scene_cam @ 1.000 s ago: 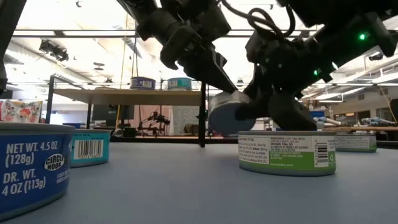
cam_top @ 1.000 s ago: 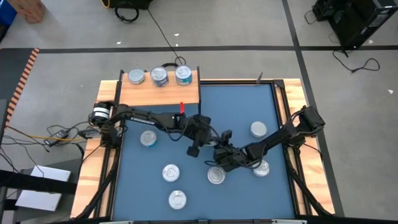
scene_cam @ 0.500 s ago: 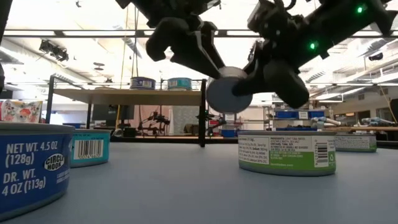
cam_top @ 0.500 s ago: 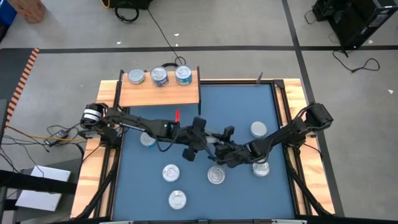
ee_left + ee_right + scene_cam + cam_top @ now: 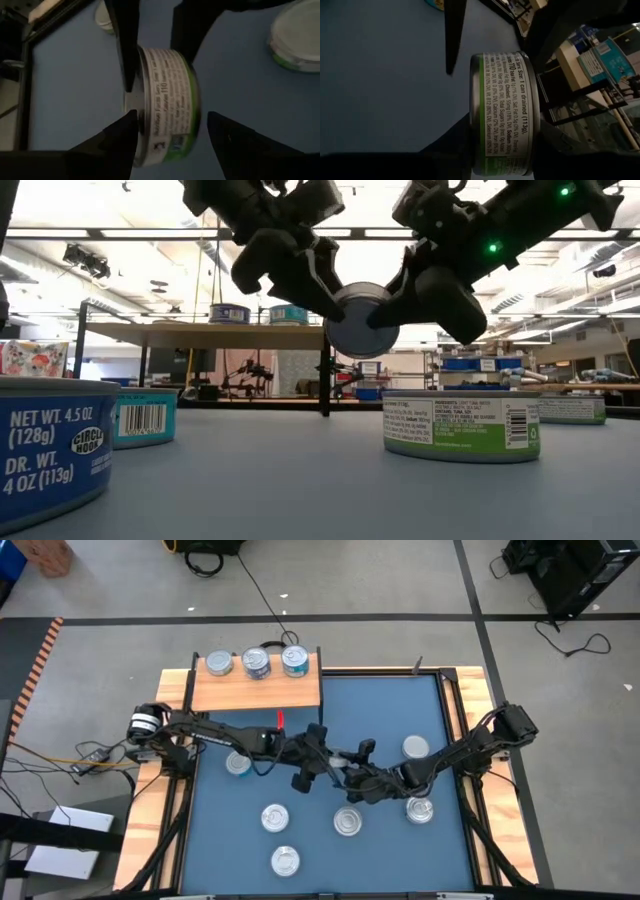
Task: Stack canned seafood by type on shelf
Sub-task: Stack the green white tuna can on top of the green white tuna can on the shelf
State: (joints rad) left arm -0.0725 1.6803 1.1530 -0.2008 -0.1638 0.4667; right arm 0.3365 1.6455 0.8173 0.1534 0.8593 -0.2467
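I should grab the can (image 5: pixel 361 327) by its flat ends with my left gripper, because my right gripper is holding this green-labelled can and the shelf (image 5: pixel 262 692) is on my left gripper's side.
A green-labelled can (image 5: pixel 358 321) of seafood hangs on edge above the middle of the blue table, between my two grippers. My right gripper (image 5: pixel 502 146) is shut on it. My left gripper (image 5: pixel 170 131) faces it from the left, open, with a finger on either side of the can's flat ends. The light wooden shelf (image 5: pixel 300 692) stands at the table's far left with three cans (image 5: pixel 256 663) in a row on top. Several more cans (image 5: pixel 275 817) stand upright on the table. My right gripper pinches the can between its two fingers, one on each flat end (image 5: pixel 476 131). The fingers reach in from the table's right side, slanting down. The can is lifted clear of the table, its axis about level, its label (image 5: pixel 506 100) toward my wrist.
Loose cans lie around the grippers: one at the left (image 5: pixel 237 763), two near the front (image 5: pixel 285 860), one just below the grippers (image 5: pixel 347 822), two at the right (image 5: pixel 415 748). A green-labelled can (image 5: pixel 462 424) stands close in the low view. Wooden rails edge the table.
My left gripper has moved in around the can, which stays in my right gripper. Both grippers and the can have risen higher above the table. The can has turned from tilted to standing on edge.
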